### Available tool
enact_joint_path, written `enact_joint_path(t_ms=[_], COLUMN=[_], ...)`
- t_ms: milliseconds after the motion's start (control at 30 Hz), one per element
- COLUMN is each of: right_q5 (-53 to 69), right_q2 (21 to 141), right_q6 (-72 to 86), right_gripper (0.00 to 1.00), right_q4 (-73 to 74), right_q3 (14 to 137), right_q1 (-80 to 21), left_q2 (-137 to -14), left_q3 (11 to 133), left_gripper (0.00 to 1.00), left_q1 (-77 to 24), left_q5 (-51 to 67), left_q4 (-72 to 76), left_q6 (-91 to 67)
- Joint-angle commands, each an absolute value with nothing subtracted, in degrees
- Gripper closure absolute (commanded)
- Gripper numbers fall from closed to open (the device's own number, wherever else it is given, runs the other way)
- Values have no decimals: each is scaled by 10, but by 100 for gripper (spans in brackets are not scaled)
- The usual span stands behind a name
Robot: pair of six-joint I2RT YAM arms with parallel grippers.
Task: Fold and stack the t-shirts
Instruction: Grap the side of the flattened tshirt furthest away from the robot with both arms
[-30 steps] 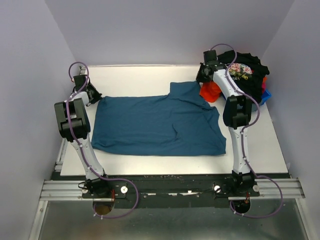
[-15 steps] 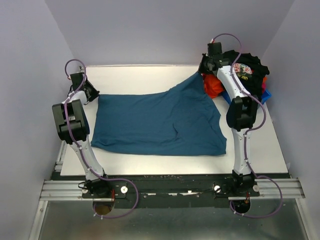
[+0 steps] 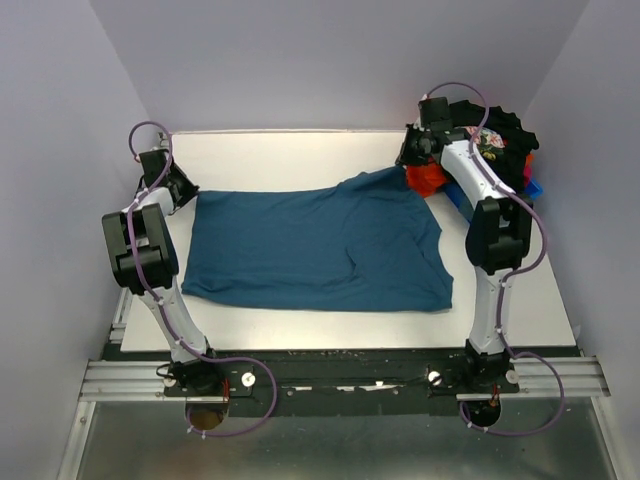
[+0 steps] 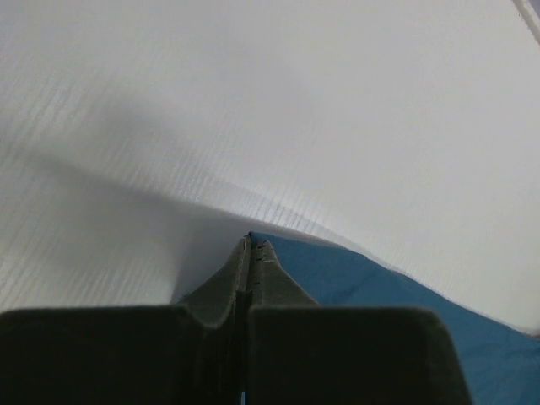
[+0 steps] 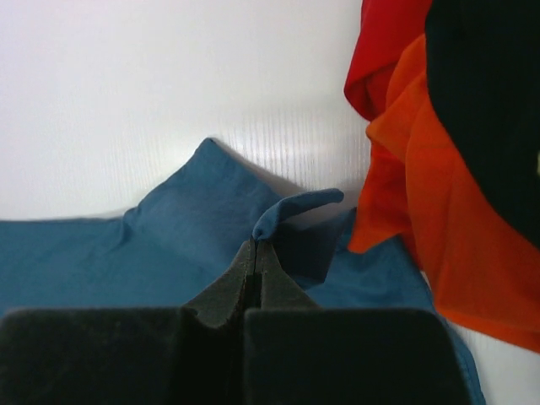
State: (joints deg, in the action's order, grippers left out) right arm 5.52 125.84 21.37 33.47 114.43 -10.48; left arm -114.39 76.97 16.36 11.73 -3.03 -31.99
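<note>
The robot's grippers hold both far corners of the teal-blue t-shirt (image 3: 396, 174), so the right gripper should now go toward the t-shirt's near edge and let go over the flat cloth (image 3: 410, 265).
A teal-blue t-shirt (image 3: 315, 250) lies spread across the white table (image 3: 280, 155). My left gripper (image 3: 189, 192) pinches its far left corner (image 4: 337, 270), jaws shut on the cloth. At the far right corner, my right gripper (image 3: 407, 160) is shut on a small fold of the same shirt (image 5: 291, 211), held well above the table. A heap of other t-shirts sits in a bright blue (image 3: 533, 190) bin at the back right: black with floral print (image 3: 495, 140) and orange-red (image 3: 425, 180). In the right wrist view the orange-red shirt (image 5: 422, 211) hangs right beside the held fold.
The heap at the back right lies close behind my right arm (image 3: 490, 230). Lilac walls (image 3: 60, 150) close in the table on the left, back and right. The metal rail (image 3: 340, 380) with both arm bases runs along the near edge.
My right gripper has pulled the shirt's far right corner up and back toward the heap, stretching the far edge flatter. My left gripper has shifted slightly outward with its corner.
</note>
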Motion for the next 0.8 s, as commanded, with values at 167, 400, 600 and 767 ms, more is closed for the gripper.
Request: enact_joint_path(t_ms=[167, 400, 600, 767], right_q5=[91, 92, 91, 92], right_q2=[1144, 1071, 1001, 952], right_q6=[214, 215, 222, 224], right_gripper=[99, 99, 99, 99], right_q4=[306, 316, 310, 310], right_q3=[1030, 963, 886, 847], right_q1=[-103, -104, -105, -105], left_q2=[-1071, -1017, -970, -931], left_q3=[701, 627, 570, 540], left_gripper=[100, 100, 100, 100], left_q1=[168, 168, 169, 169], left_q5=[123, 113, 111, 84], left_q4=[22, 66, 107, 110], left_q6=[-318, -325, -334, -330])
